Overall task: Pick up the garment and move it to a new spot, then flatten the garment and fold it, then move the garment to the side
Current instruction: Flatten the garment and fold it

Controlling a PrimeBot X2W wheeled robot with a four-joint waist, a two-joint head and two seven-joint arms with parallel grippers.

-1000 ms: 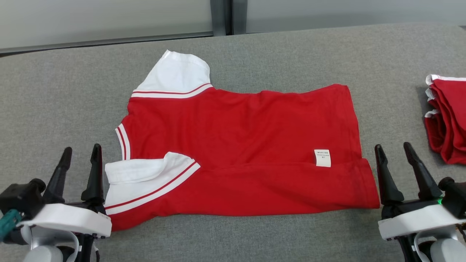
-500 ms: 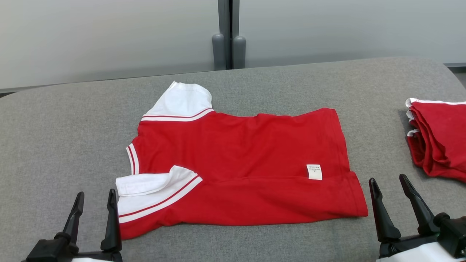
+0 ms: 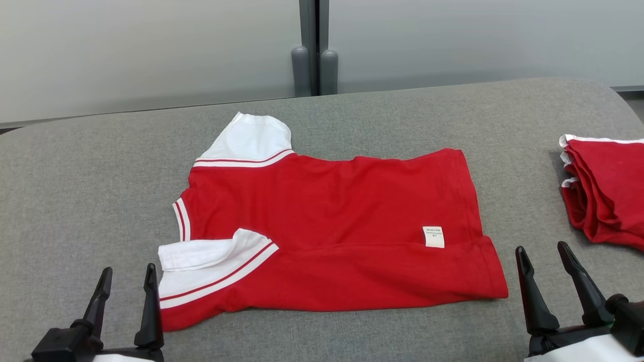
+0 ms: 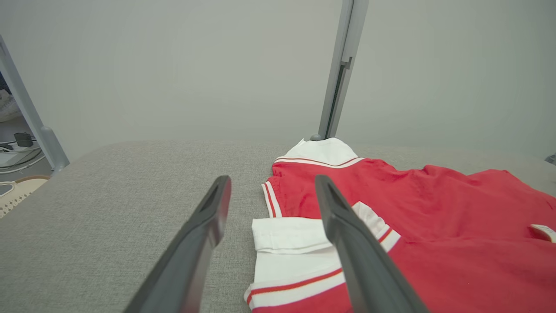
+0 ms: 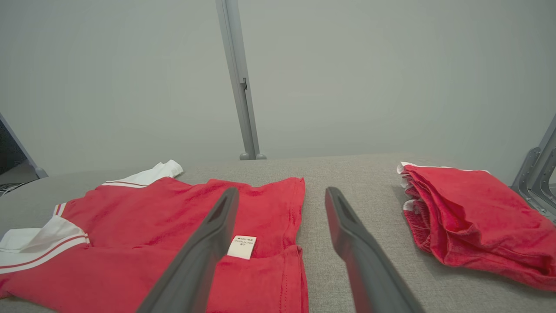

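I expect the near white sleeve (image 3: 205, 268) to come along, still folded, when I pull the shirt, since the sleeve lies doubled back flat (image 3: 196, 254) beside the shirt's near corner.
The garment (image 3: 332, 221) is a red shirt with white sleeves, lying flat on the grey table (image 3: 80, 186) with its near long edge folded over; a white label (image 3: 433, 237) shows near its right end. The shirt also shows in the left wrist view (image 4: 434, 226) and in the right wrist view (image 5: 152, 226). My left gripper (image 3: 127, 277) stands open at the lower left, just left of the near white sleeve (image 3: 201, 264), holding nothing. My right gripper (image 3: 542, 254) is open at the lower right, just beyond the shirt's right hem, also holding nothing.
A stack of folded red garments (image 3: 606, 188) lies at the table's right edge, also seen in the right wrist view (image 5: 469, 221). A grey wall with a vertical post (image 3: 312, 48) rises behind the table. Bare grey surface lies left of the shirt.
The head camera tilted up, so the whole scene slid down the picture and more wall shows. Both grippers sit lower in the view and stay open. The shirt has not shifted on the table.
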